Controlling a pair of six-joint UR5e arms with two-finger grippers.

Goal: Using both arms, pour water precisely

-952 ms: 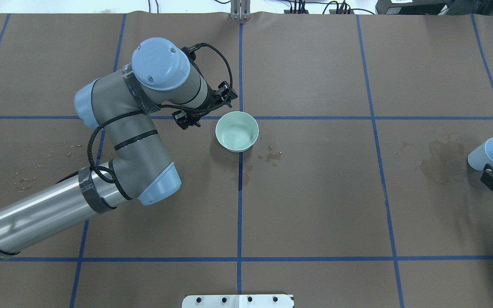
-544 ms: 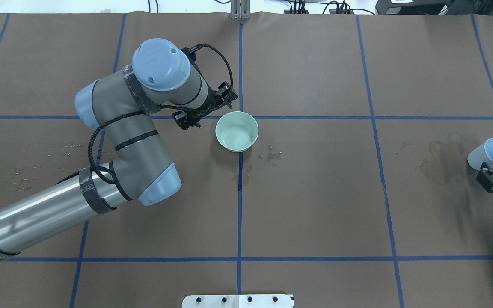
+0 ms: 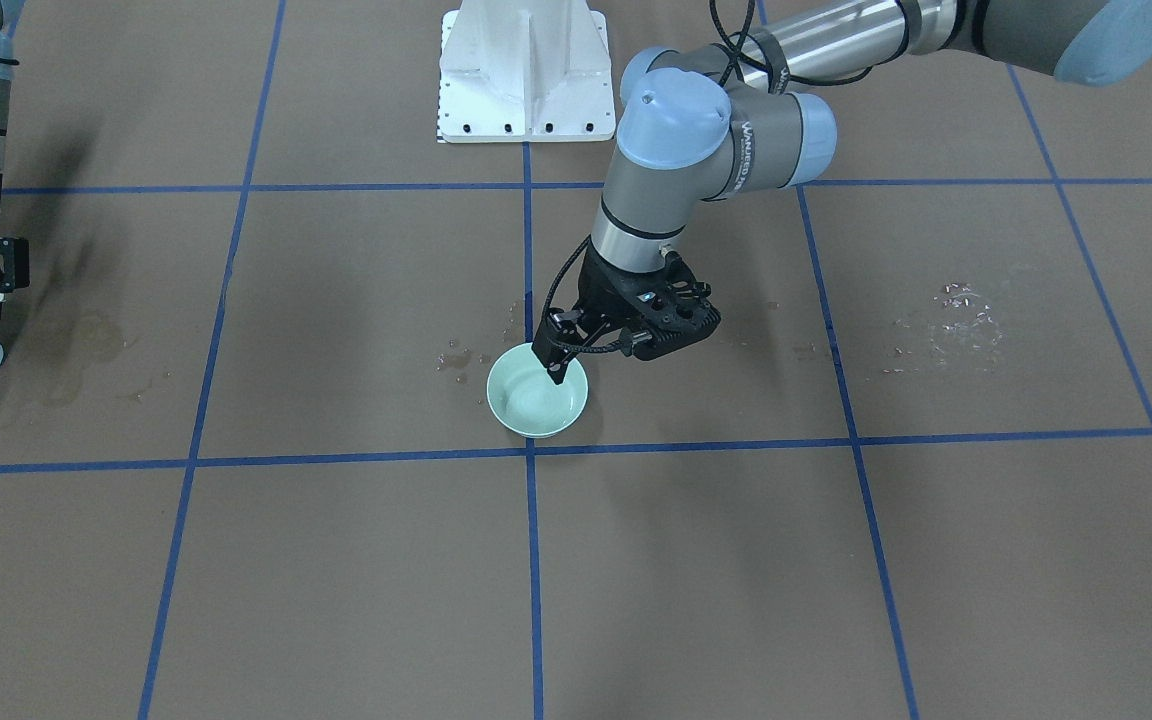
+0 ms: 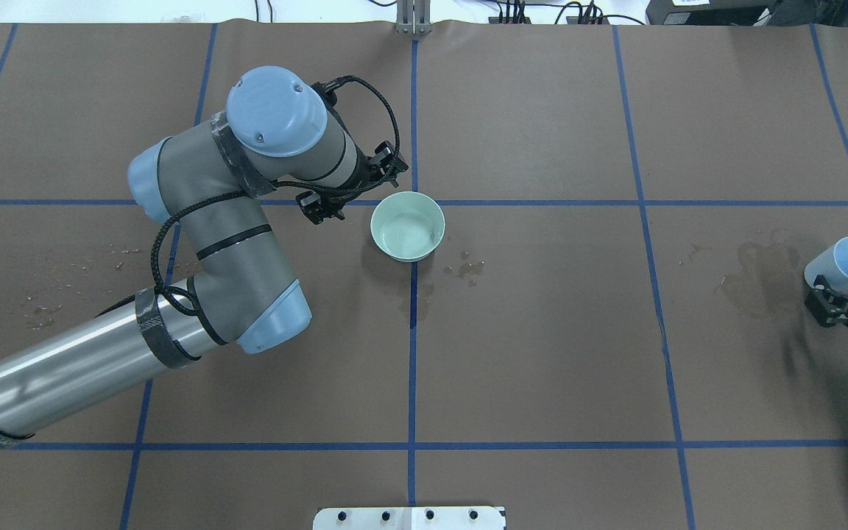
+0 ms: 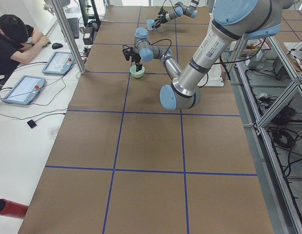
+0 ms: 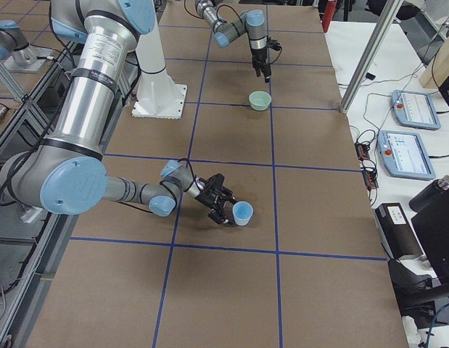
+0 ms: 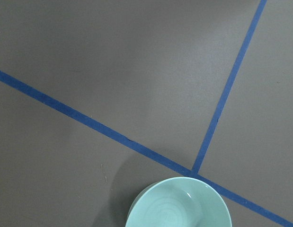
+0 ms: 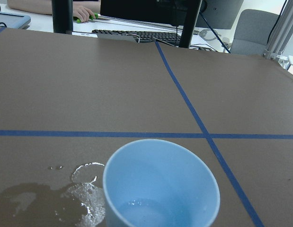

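The light-blue cup will pour a thin stream when the robot tips it over the mint-green bowl, because a little water (image 8: 142, 203) glints low in the cup's bottom.
A light-blue cup (image 4: 847, 263) stands upright at the table's far right, with a little water (image 8: 141, 208) glinting in its bottom. My right gripper (image 4: 845, 298) is open, low, its fingers just short of the cup; it also shows in the exterior right view (image 6: 225, 209). A mint-green bowl (image 4: 407, 226) sits at the table's middle on the blue tape cross. My left gripper (image 3: 553, 372) hangs just above the bowl's rim on the robot's left side, its fingers open and holding nothing. The left wrist view shows only the bowl (image 7: 178, 204) below, no fingers.
Wet patches lie beside the cup (image 4: 762, 276), by the bowl (image 4: 468, 269) and at the table's left (image 4: 48, 309). The white pedestal (image 3: 526, 70) stands at the robot's edge. An operator (image 5: 14, 39), tablets and keyboards are along the far side.
My right gripper has moved down beside the cup and is still just short of it. The left arm, the bowl and the cup have stayed in place.
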